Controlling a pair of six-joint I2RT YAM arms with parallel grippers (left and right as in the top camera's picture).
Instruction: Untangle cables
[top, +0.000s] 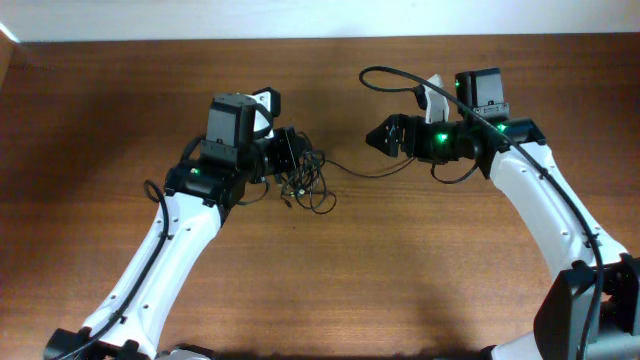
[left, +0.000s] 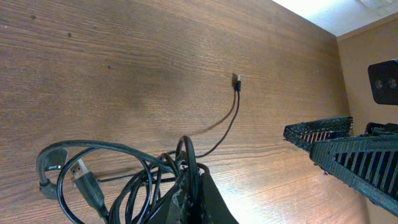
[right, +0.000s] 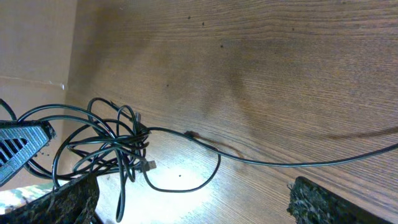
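Observation:
My right gripper will pull the cables, but they will stay bunched together because loops cross through one another beside my left gripper.
The cables hang as a loose black tangle over the wooden table, just right of my left gripper. In the left wrist view that gripper is shut on strands of the cables, and one thin strand runs away to a small plug. My right gripper hovers open to the right of the tangle. The right wrist view shows its fingers wide apart with nothing between them, the cables to the left, and one strand trailing right.
The wooden table stretches around both arms. A thicker black cable arcs along the right arm. A USB plug hangs in the tangle. The right gripper's fingers show at the right of the left wrist view.

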